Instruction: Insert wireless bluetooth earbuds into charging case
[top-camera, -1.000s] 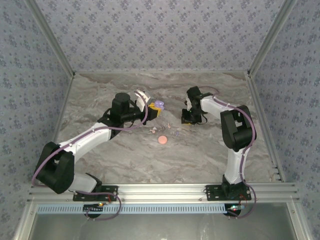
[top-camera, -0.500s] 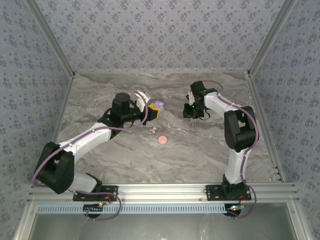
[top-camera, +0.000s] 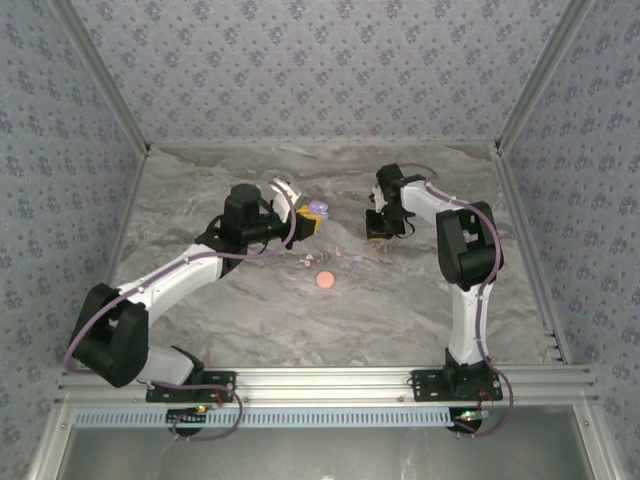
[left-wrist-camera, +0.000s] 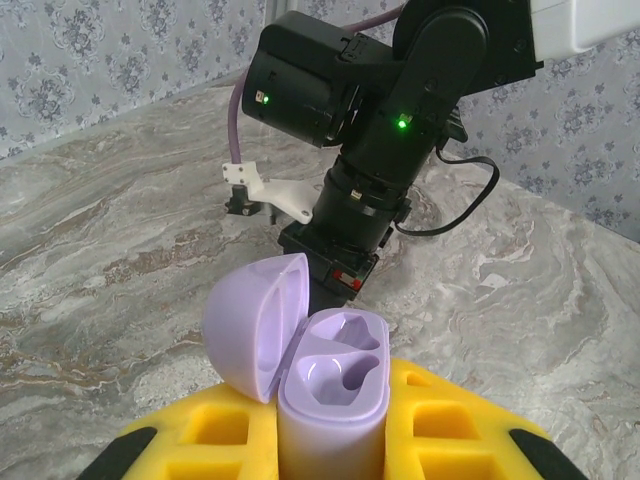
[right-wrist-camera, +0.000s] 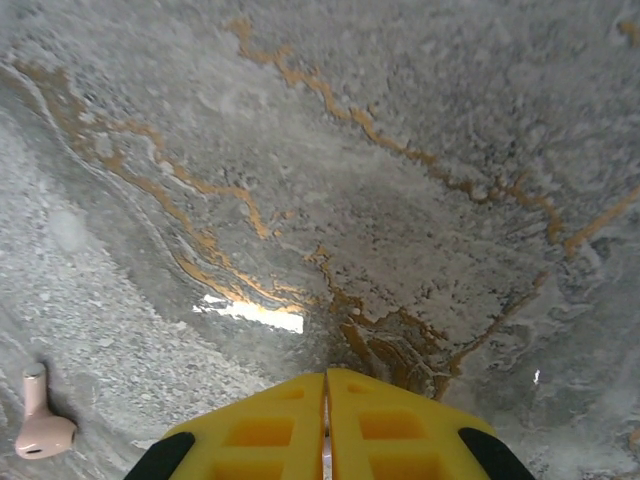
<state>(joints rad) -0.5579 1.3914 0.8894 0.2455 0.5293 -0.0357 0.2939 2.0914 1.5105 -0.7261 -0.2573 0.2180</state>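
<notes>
My right gripper's fingers touch beside the lilac earbud, so next I open, back off and close around the earbud's head before lifting.
My left gripper (left-wrist-camera: 330, 435) is shut on a lilac charging case (left-wrist-camera: 335, 375), held upright between the yellow fingers. Its lid hangs open to the left and both wells are empty. From above, the case (top-camera: 317, 210) sits raised over the table's middle. My right gripper (right-wrist-camera: 325, 405) points down close to the marble, its yellow fingers pressed together with a pale lilac sliver visible between them. It hangs right of the case (top-camera: 375, 236). One whitish-pink earbud (right-wrist-camera: 40, 425) lies on the table to its left. Tiny earbuds (top-camera: 303, 262) (top-camera: 355, 266) lie scattered between the arms.
A round pink case (top-camera: 323, 279) lies flat on the marble table (top-camera: 250, 320), nearer than the earbuds. The right arm's black wrist (left-wrist-camera: 370, 170) stands just beyond the lilac case. Patterned walls and aluminium posts (top-camera: 100, 80) enclose the table.
The right gripper's fingers have closed together, and the right arm's wrist and elbow have shifted slightly over the same spot. The left arm and lilac case have stayed still.
</notes>
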